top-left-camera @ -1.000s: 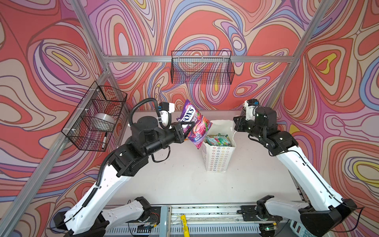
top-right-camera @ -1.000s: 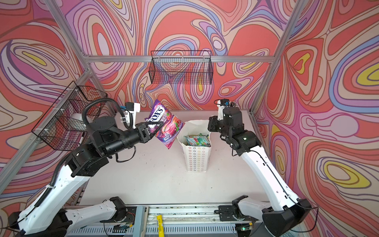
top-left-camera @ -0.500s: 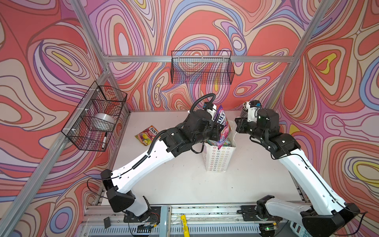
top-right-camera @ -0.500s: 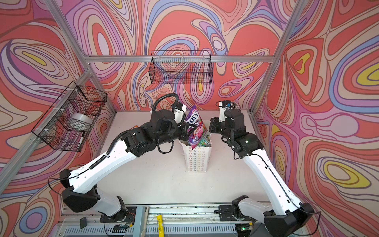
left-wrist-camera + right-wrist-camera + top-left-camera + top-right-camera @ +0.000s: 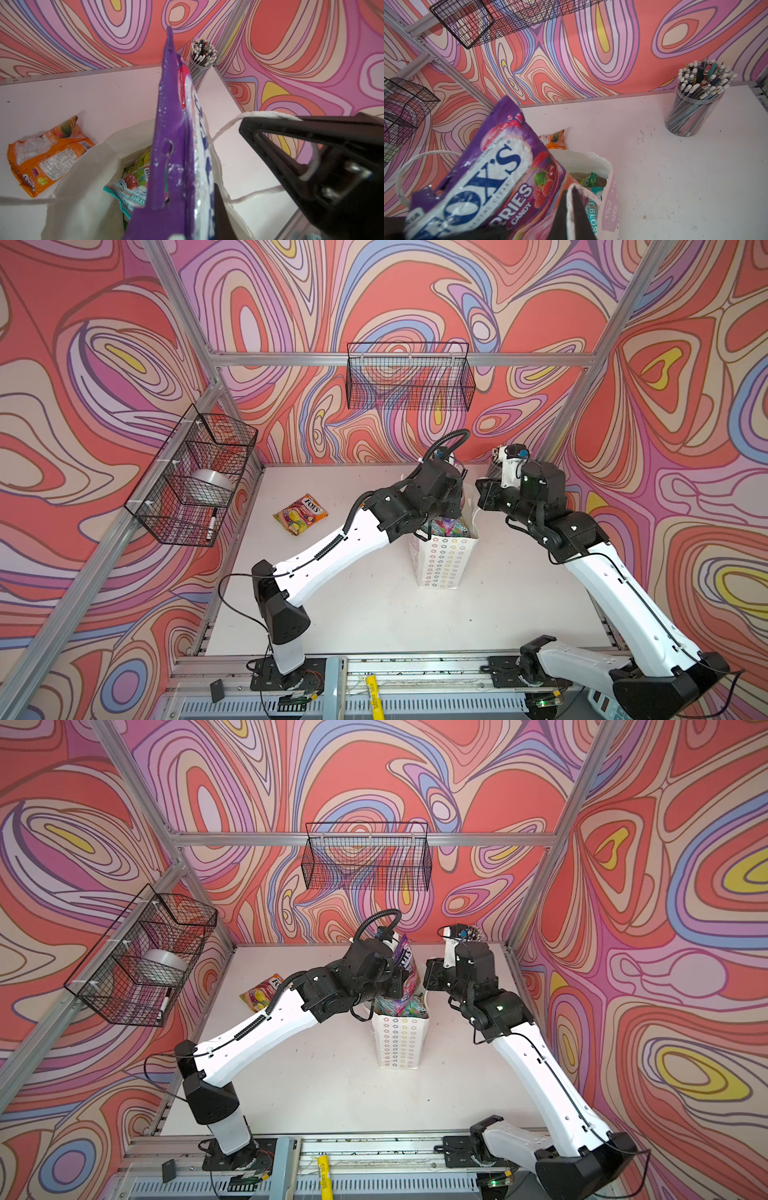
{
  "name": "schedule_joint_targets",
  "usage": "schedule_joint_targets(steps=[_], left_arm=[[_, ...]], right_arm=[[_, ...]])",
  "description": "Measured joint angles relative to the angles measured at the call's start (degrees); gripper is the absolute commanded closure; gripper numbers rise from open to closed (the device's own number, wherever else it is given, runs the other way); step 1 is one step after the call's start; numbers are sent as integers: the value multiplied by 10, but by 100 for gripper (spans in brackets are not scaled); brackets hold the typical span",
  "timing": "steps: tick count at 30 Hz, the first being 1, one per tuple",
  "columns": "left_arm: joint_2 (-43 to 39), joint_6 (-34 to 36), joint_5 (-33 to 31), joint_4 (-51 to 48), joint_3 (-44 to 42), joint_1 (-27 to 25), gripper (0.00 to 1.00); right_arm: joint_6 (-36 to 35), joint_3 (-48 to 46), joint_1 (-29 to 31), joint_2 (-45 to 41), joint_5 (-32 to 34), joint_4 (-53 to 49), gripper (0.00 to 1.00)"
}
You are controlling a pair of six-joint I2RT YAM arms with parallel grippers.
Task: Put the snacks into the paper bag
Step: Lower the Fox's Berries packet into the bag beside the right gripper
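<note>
The purple packet is upright, with its lower end (image 5: 395, 1005) inside the paper bag's opening (image 5: 416, 1005). My left gripper should keep lowering it until its top is inside as well.
The white paper bag (image 5: 442, 560) (image 5: 399, 1040) stands upright at mid-table, its side printed with stars. My left gripper (image 5: 193, 224) is shut on a purple FOX'S packet (image 5: 405, 969) (image 5: 483, 176), held upright with its lower end inside the bag's mouth. Inside the bag lie teal and green snacks (image 5: 128, 187) (image 5: 591, 207). My right gripper (image 5: 573, 207) (image 5: 482, 493) is shut on the bag's white cord handle (image 5: 270, 114) at the rim. One orange-red FOX'S packet (image 5: 300, 514) (image 5: 47, 153) lies flat on the table, left of the bag.
A clear cup of pencils (image 5: 693, 108) (image 5: 469, 934) stands in the back right corner. Black wire baskets hang on the back wall (image 5: 409, 377) and the left wall (image 5: 195, 477). A yellow marker (image 5: 372, 695) lies on the front rail.
My left arm swung right with the purple packet, from left of the bag to over its mouth, and lowered it in. The right gripper stayed at the bag's rim.
</note>
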Motion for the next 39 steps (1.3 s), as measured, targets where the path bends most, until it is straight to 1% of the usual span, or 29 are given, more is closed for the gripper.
schedule_joint_targets(steps=[5,12,17,25,35,38,39], left_arm=[[48,0,2,-9,42,0,100],[70,-26,28,-9,44,-3,100],[74,-50,44,-7,21,-13,100],[73,-86,51,37,-54,-28,100],[75,-106,35,34,-57,-27,100],[75,-114,35,32,-59,-25,93],[75,-116,35,34,-62,-24,89]], right_arm=[[0,-1,0,0,-2,0,100],[0,-1,0,0,-4,0,100],[0,-2,0,0,-4,0,100],[0,-5,0,0,-4,-7,100],[0,-7,0,0,-5,-6,100],[0,-7,0,0,-5,-6,100],[0,-7,0,0,-5,-6,100]])
